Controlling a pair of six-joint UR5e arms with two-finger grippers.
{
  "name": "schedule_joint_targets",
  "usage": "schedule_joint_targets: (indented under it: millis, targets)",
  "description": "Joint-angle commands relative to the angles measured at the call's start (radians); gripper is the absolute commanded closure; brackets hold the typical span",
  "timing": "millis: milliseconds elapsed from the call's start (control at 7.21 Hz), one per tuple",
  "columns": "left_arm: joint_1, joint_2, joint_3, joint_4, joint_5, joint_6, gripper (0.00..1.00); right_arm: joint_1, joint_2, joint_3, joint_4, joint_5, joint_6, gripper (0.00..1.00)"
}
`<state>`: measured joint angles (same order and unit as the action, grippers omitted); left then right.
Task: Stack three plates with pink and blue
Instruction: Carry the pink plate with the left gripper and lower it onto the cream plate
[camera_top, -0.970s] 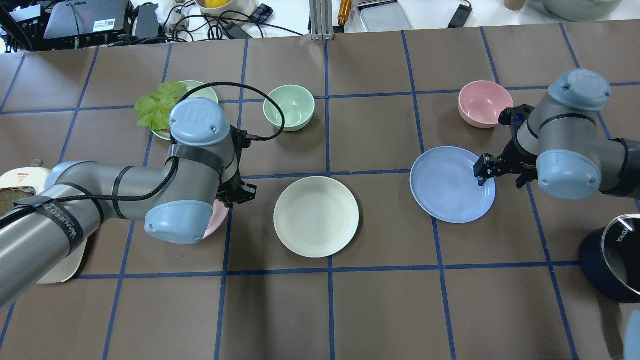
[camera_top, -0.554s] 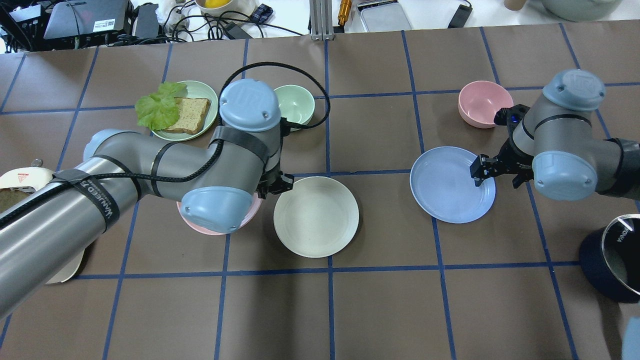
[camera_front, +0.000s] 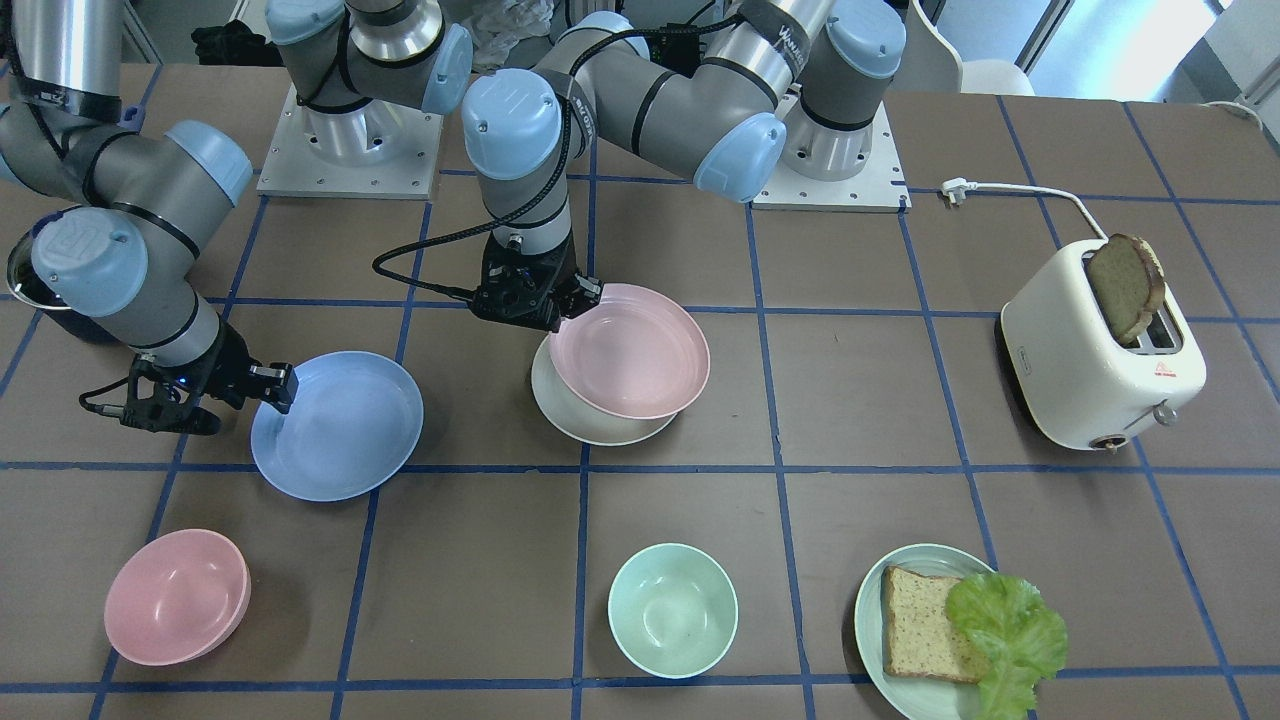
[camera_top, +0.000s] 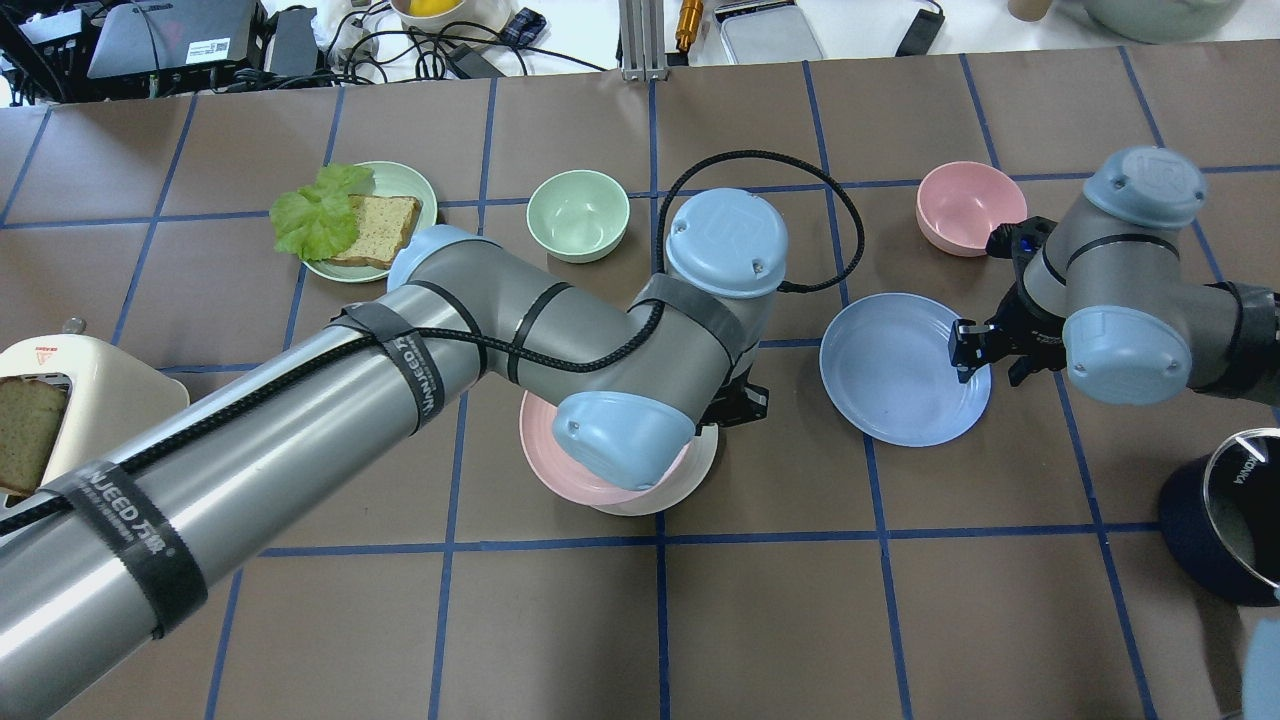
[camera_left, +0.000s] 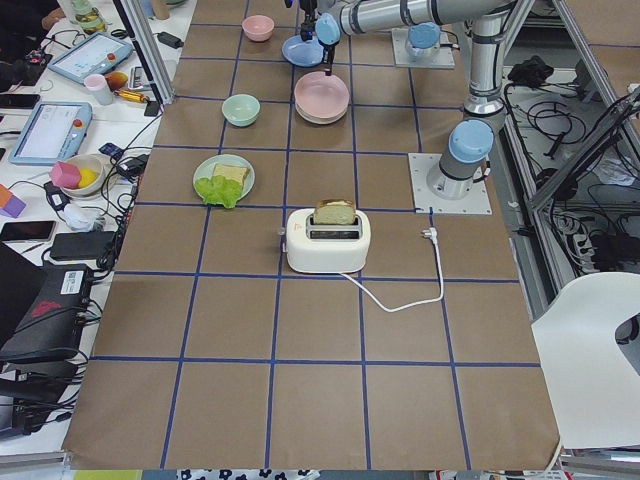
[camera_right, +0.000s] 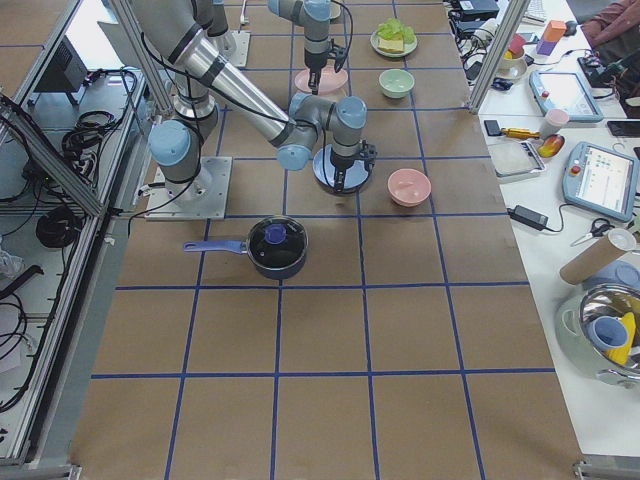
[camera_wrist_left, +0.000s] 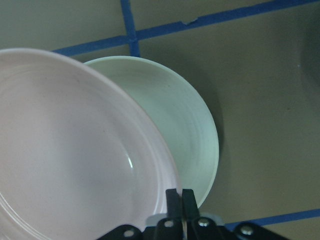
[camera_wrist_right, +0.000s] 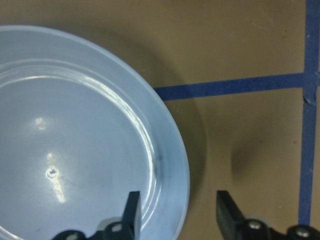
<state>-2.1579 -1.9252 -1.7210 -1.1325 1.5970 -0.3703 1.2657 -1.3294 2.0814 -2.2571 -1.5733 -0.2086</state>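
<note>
The light blue plate (camera_front: 337, 426) is as wide as the pale pink plate (camera_front: 631, 352), so the pink plate will be almost out of sight when I stack the blue plate.
My left gripper (camera_front: 577, 301) is shut on the rim of the pale pink plate (camera_front: 628, 352) and holds it tilted over the cream-white plate (camera_front: 600, 428), offset a little toward the robot's left. In the left wrist view the shut gripper (camera_wrist_left: 180, 197) pinches the pink plate (camera_wrist_left: 75, 160) with the cream plate (camera_wrist_left: 190, 130) below. I cannot tell if the two plates touch. The light blue plate (camera_top: 895, 370) lies flat on the table. My right gripper (camera_top: 968, 350) is open, its jaws on either side of the blue plate's (camera_wrist_right: 75, 140) right rim.
A pink bowl (camera_top: 965, 205) sits behind the blue plate. A mint bowl (camera_top: 578, 213) and a green plate (camera_top: 422, 192) with bread and lettuce stand at the back. A toaster (camera_front: 1095, 350) is on the robot's far left, a dark pot (camera_top: 1230, 515) at its right.
My left arm has carried the pink plate rightward, from beside the cream plate to over it. My right gripper has stayed at the blue plate's rim, still open.
</note>
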Motion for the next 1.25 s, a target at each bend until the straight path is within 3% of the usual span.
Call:
schedule_joint_targets:
  millis: [0,139,277,416,554,693,832,1109]
  targets:
    - [-0.023,-0.035,0.008,0.002,-0.002,-0.001,1.00,-0.002,0.004,0.002,-0.004,-0.001,-0.002,0.42]
    - [-0.023,-0.046,0.012,0.007,-0.002,-0.001,1.00,-0.003,0.024,0.000,-0.001,-0.002,-0.002,0.42]
    - [-0.023,-0.058,0.017,0.013,0.000,-0.001,0.70,-0.005,0.036,-0.001,-0.004,-0.002,-0.002,0.44]
    - [-0.022,-0.070,0.017,0.042,0.001,0.005,0.04,-0.005,0.033,-0.012,-0.009,-0.013,0.000,0.55]
    - [-0.017,-0.072,0.018,0.057,-0.002,0.013,0.00,-0.005,0.033,-0.012,-0.007,-0.011,0.000,0.78]
    - [-0.007,-0.057,0.026,0.056,-0.005,0.016,0.00,-0.005,0.032,-0.011,-0.007,-0.010,-0.002,0.91]
    - [0.024,-0.028,0.046,0.037,-0.002,0.017,0.00,-0.005,0.032,-0.006,-0.007,-0.004,-0.003,1.00]
    - [0.136,0.040,0.140,-0.156,-0.052,0.077,0.00,-0.003,0.024,-0.012,-0.009,-0.014,-0.003,1.00]
